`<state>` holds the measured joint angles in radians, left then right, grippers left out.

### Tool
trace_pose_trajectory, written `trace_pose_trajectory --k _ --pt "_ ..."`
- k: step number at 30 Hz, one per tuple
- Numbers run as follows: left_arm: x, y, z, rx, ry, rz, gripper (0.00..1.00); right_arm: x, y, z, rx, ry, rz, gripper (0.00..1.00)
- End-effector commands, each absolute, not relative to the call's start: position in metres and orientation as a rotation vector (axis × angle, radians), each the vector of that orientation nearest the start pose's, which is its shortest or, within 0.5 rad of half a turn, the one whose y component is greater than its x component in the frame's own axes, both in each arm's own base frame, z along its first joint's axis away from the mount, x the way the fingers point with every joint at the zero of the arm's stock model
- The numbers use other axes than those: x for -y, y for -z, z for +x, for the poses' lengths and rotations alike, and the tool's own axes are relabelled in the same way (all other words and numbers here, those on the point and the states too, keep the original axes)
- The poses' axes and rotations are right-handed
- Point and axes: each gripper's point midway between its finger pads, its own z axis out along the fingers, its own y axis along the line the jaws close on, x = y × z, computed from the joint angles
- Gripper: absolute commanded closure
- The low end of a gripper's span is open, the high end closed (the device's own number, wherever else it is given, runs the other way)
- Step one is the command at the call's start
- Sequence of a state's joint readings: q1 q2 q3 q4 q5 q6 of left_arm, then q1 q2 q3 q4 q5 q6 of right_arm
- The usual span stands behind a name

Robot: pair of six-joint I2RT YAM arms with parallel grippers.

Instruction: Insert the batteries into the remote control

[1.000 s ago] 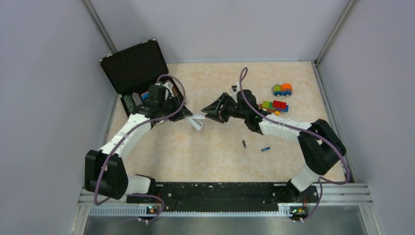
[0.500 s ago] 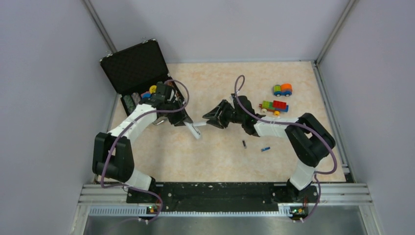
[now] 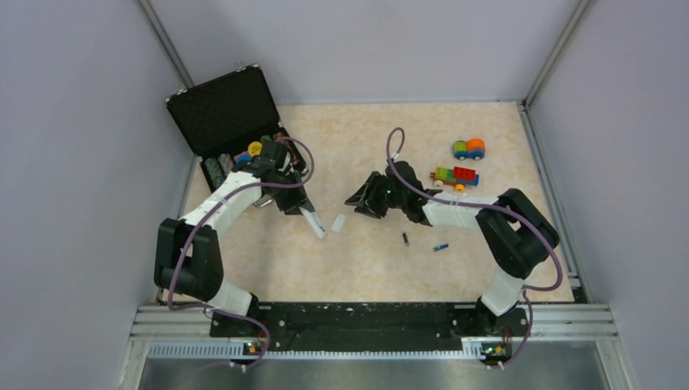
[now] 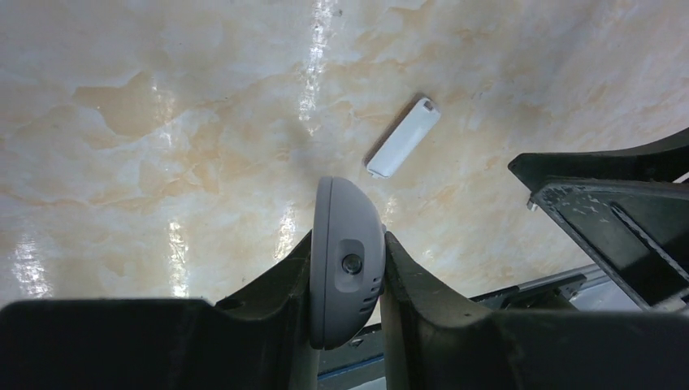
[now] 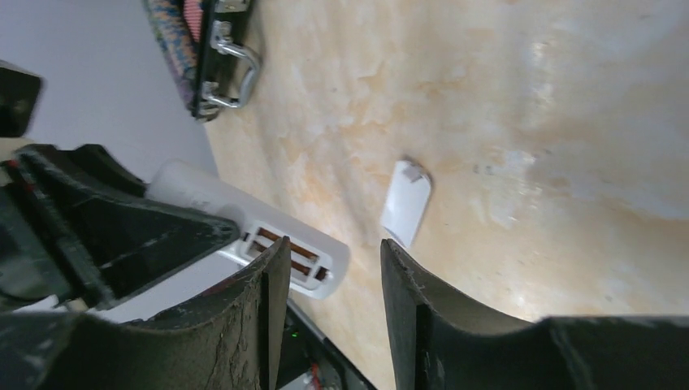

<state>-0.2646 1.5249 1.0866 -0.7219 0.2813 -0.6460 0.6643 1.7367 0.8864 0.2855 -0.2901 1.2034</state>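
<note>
My left gripper needs to turn the tilted remote control's empty battery bay (image 5: 286, 257) upward before my right gripper brings the black battery (image 3: 405, 239), because the bay faces the side.
My left gripper (image 3: 299, 208) is shut on the white remote control (image 3: 314, 223), which is held tilted just above the table. In the left wrist view the remote (image 4: 345, 215) sits edge-on between the fingers (image 4: 410, 280). Its empty battery bay shows in the right wrist view (image 5: 286, 250). The white battery cover (image 3: 339, 222) lies loose on the table beside it, and shows in both wrist views (image 4: 404, 149) (image 5: 406, 201). My right gripper (image 3: 357, 200) is open and empty, just right of the cover. The black battery (image 3: 405, 238) and the blue battery (image 3: 440, 247) lie on the table to the right.
An open black case (image 3: 227, 110) with small coloured parts stands at the back left, behind the left arm. Two toy block cars (image 3: 469, 149) (image 3: 455, 175) sit at the back right. Grey walls close in the table on three sides.
The battery cover has come off the remote and now lies on the table. My right gripper has let go and drawn back. My left gripper has brought the remote nearer and lower.
</note>
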Motion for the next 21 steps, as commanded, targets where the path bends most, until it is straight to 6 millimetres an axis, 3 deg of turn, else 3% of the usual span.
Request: trace_pose_trajectory --k 1,5,8,10,16,21 --pt "0.161 -0.14 0.3 -2.621 0.713 -0.241 1.0 -0.331 -0.124 0.311 -2.375 -1.119 0.276 0.55" --pt "0.188 -0.177 0.287 -2.387 0.974 0.076 1.0 -0.287 -0.114 0.3 -2.422 -0.839 0.239 0.55" --pt "0.208 -0.202 0.264 -2.186 1.163 0.261 1.0 -0.251 -0.11 0.292 -2.434 -0.633 0.234 0.55" --pt "0.211 -0.215 0.257 -2.065 1.191 0.323 1.0 -0.233 -0.11 0.288 -2.431 -0.547 0.222 0.55" --pt "0.21 -0.225 0.242 -1.921 1.159 0.46 1.0 -0.204 -0.112 0.282 -2.442 -0.379 0.102 0.52" --pt "0.21 -0.231 0.225 -1.805 1.149 0.591 1.0 -0.19 -0.1 0.282 -2.474 -0.248 -0.045 0.48"
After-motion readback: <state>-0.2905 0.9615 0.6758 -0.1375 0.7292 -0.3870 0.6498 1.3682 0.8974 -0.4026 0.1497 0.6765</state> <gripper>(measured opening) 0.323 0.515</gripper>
